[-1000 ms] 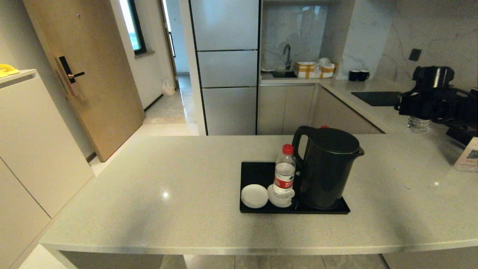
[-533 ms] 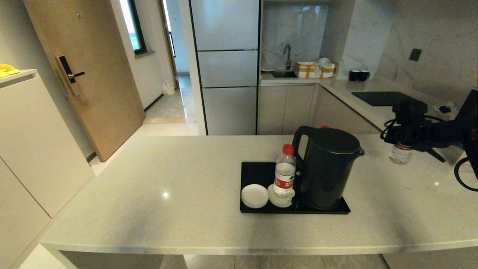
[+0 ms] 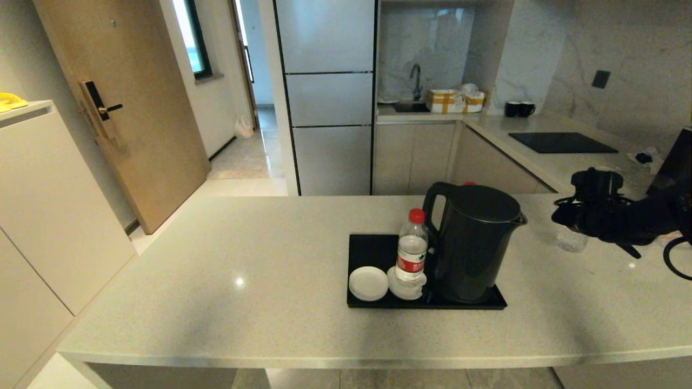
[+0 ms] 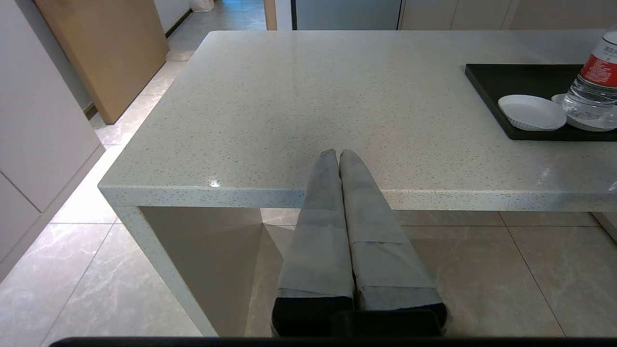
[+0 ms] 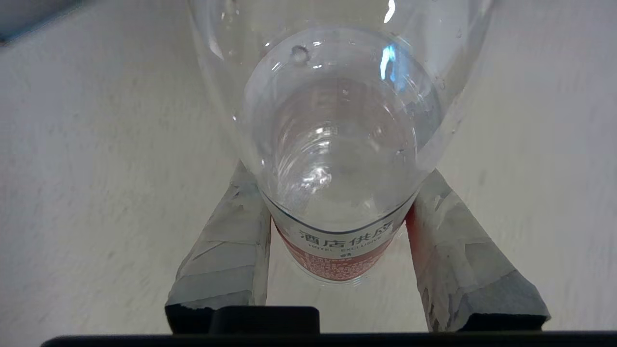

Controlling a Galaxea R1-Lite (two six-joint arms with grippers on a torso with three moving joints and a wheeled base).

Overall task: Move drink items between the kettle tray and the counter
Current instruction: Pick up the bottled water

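The held bottle's clear base faces down over open counter (image 3: pixel 571 254) next to the kettle, so my right gripper should now go down until the bottle's base touches the counter, and then let go.
One water bottle (image 3: pixel 412 246) with a red cap stands on a white coaster on the black kettle tray (image 3: pixel 367 246), just left of the kettle. A second bottle (image 5: pixel 337 159) is held upright in my right gripper (image 5: pixel 337 176), whose fingers (image 5: pixel 231 231) press its labelled sides. In the head view that gripper (image 3: pixel 584 219) is low over the counter (image 3: pixel 243 259), right of the kettle, and only the bottle's clear base (image 3: pixel 572 242) shows below it. Whether the base touches the stone I cannot tell. My left gripper (image 4: pixel 337 153) is shut and empty, parked at the counter's front edge.
A dark kettle (image 3: pixel 473 243) fills the tray's right half. An empty white coaster (image 3: pixel 368 283) lies at the tray's front left. On the far side counter are a black cooktop panel (image 3: pixel 562 142) and two black mugs (image 3: pixel 519 109).
My right gripper has come down with the bottle, from high at the far right to low over the counter beside the kettle. The tray, its bottle and the kettle stay put.
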